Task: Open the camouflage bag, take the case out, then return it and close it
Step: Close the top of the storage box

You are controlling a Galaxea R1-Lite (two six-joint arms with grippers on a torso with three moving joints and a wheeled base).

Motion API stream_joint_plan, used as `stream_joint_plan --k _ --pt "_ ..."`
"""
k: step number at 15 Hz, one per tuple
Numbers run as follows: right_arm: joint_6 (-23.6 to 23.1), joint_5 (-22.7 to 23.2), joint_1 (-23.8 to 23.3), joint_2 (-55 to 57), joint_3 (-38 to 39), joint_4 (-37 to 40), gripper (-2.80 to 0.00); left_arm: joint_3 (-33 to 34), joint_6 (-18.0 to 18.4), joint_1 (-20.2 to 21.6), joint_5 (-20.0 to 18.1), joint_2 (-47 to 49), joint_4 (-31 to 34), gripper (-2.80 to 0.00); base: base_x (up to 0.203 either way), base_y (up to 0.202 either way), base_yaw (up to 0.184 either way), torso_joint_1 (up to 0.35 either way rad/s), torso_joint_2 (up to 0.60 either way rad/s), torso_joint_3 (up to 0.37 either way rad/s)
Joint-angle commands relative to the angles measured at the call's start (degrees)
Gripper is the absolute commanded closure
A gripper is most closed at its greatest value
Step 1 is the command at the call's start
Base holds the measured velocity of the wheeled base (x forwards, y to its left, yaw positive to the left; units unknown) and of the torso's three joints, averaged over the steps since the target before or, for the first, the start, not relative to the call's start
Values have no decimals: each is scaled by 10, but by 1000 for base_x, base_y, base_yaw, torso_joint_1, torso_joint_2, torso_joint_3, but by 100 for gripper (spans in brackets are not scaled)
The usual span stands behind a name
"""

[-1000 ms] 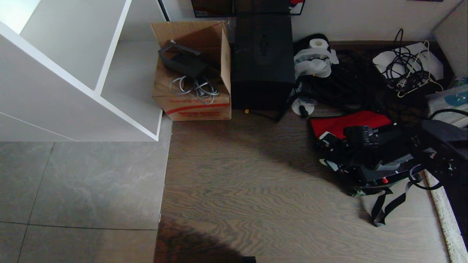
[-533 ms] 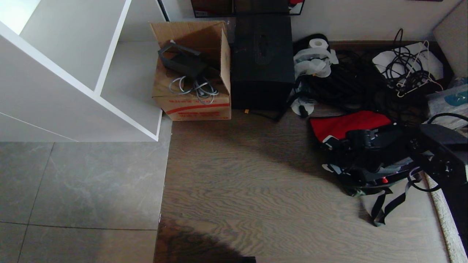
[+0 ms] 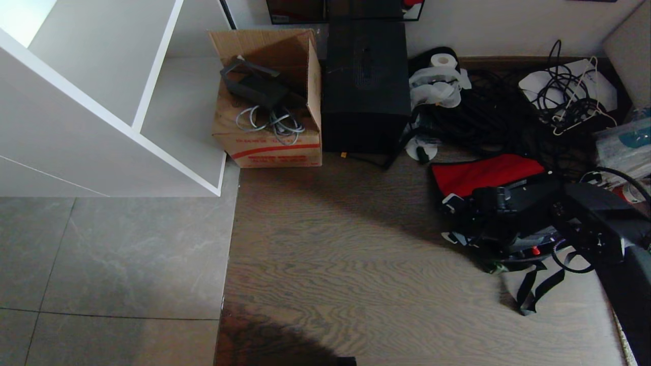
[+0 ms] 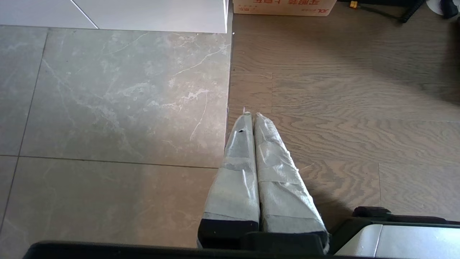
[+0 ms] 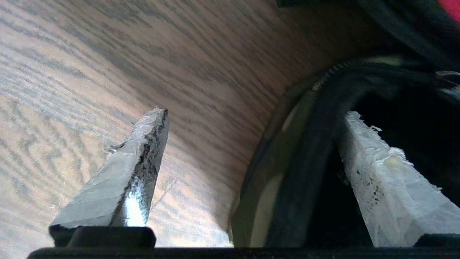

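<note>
The case [image 3: 541,240] is low down inside the camouflage bag [image 3: 511,261], so it will move along with the bag when the robot pulls the bag's zipper rim.
The camouflage bag [image 3: 508,254] lies open on the wood floor at the right, its red lining [image 3: 483,173] folded back and a black strap [image 3: 539,287] trailing toward me. The case [image 3: 529,245] lies low inside it; I see its silver trim and a small red latch. My right gripper [image 3: 451,218] reaches over the bag's left end, open and holding nothing. In the right wrist view the right gripper [image 5: 255,113] straddles the bag's zipper rim [image 5: 309,144], one finger over the floor, the other in the dark opening. My left gripper [image 4: 250,114] hangs shut above the floor.
A cardboard box [image 3: 267,101] with cables and a tall black box [image 3: 365,86] stand against the back wall. A white shelf unit [image 3: 127,101] fills the left. Tangled cables [image 3: 569,96] and a paper roll [image 3: 440,63] lie behind the bag. A rug edge [image 3: 618,305] runs along the right.
My right gripper's fingers have stayed open, and the right arm has slid a little left over the bag. The bag and case have hardly shifted.
</note>
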Motion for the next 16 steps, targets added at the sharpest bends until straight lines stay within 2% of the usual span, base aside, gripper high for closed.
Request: stream_joint_plan --k 1,2,11,16 --pt "-1 -3 -4 19 -15 -2 -45 0 0 0 0 -1 0 0 0 0 0 0 0 0" --pt "-2 -8 -4 21 -18 -1 0 0 0 0 0 -1 0 0 0 0 0 0 0 0" --pt "2 -11 -3 28 -33 -8 0 0 0 0 0 -1 0 0 0 0 0 0 0 0" --pt "3 -8 -4 -54 12 -6 0 0 0 0 0 -1 0 0 0 0 0 0 0 0"
